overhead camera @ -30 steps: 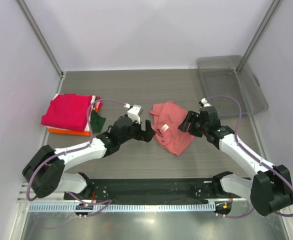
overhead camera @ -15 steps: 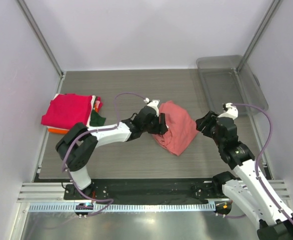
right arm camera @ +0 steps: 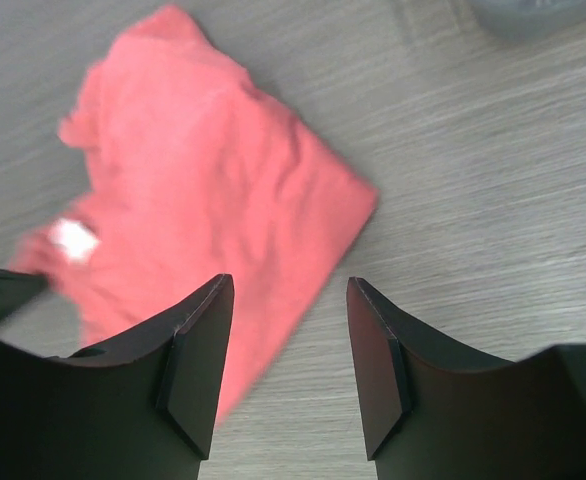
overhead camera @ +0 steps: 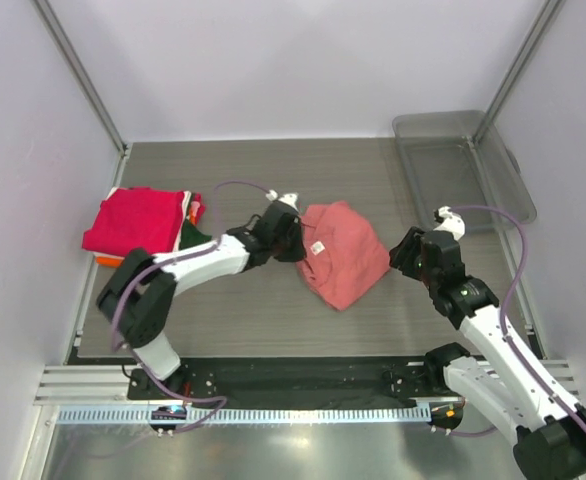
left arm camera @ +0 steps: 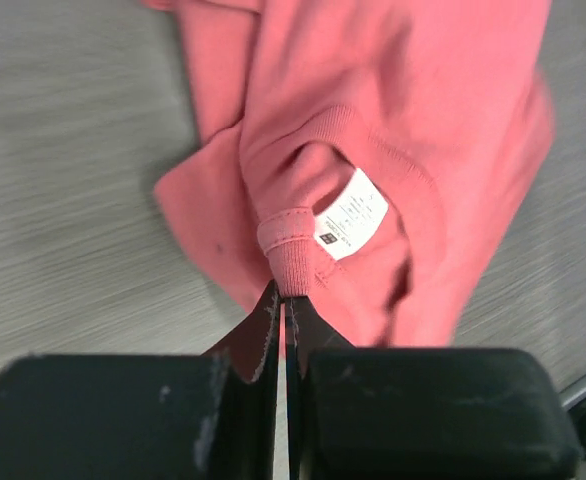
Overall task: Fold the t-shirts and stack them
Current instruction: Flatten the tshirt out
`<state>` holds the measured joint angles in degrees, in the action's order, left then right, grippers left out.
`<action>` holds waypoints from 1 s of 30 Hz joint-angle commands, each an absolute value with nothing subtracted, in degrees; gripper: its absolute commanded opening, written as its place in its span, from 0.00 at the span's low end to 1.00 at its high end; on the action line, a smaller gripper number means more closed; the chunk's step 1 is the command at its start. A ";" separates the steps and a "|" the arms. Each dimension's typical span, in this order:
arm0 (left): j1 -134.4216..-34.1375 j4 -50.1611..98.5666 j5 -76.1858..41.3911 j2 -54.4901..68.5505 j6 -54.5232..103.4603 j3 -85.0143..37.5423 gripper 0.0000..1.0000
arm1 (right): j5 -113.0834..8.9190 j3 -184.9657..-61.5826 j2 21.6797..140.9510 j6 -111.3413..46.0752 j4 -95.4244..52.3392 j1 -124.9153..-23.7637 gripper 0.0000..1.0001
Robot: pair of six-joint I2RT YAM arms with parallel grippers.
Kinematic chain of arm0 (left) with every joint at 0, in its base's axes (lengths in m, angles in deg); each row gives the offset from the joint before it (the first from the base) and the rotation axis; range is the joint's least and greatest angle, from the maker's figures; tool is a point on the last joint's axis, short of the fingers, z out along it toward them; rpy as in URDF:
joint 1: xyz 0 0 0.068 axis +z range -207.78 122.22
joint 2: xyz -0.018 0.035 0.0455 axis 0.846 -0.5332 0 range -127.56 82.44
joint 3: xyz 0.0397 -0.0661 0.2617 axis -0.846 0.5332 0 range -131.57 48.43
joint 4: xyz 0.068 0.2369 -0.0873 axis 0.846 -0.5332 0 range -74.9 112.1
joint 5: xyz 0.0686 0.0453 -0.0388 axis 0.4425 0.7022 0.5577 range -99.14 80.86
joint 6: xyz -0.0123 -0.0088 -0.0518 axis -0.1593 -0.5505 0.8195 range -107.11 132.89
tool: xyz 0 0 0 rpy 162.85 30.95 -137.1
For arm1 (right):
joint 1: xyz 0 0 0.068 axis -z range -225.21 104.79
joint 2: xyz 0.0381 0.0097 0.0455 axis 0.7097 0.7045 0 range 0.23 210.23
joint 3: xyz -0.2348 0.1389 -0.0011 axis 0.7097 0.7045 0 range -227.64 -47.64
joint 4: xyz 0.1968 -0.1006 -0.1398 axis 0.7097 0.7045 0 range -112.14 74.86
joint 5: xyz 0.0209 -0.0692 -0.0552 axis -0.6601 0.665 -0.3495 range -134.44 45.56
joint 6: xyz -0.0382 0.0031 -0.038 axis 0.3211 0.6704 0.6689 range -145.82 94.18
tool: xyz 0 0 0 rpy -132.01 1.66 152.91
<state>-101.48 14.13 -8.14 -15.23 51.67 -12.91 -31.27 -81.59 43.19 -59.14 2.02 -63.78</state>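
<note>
Next, my left gripper picks up the salmon-pink t-shirt by the collar because it is crumpled, and my right gripper should help pull it flat before folding.
A salmon-pink t-shirt lies crumpled in the middle of the table. My left gripper is at its left edge, shut on the ribbed collar just below the white label. The shirt spreads away beyond the fingertips. My right gripper hangs to the right of the shirt, open and holding nothing. In its wrist view the shirt lies ahead and to the left of the gripper. Folded t-shirts are stacked at the far left, magenta-red on top, orange under it, dark green at the side.
A clear grey plastic bin stands at the back right, and its corner shows in the right wrist view. Metal frame posts rise at both back corners. A black strip and a rail run along the near edge.
The left gripper reached the shirt, shut on its collar and drew it a little to the left. The right gripper backed off the shirt to the right.
</note>
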 commanded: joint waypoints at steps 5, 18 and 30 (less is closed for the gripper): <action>-82.23 -2.31 -7.66 9.82 56.13 -17.81 0.00 | -35.30 -81.65 46.47 -59.13 -2.89 -63.67 0.54; -106.46 -16.03 -3.94 9.85 50.25 -45.85 0.00 | -37.14 -84.91 46.55 -58.60 -1.75 -63.58 0.53; -100.61 -28.52 14.67 24.85 48.83 -29.63 0.00 | -53.49 -82.27 58.84 -52.97 -9.39 -63.93 0.57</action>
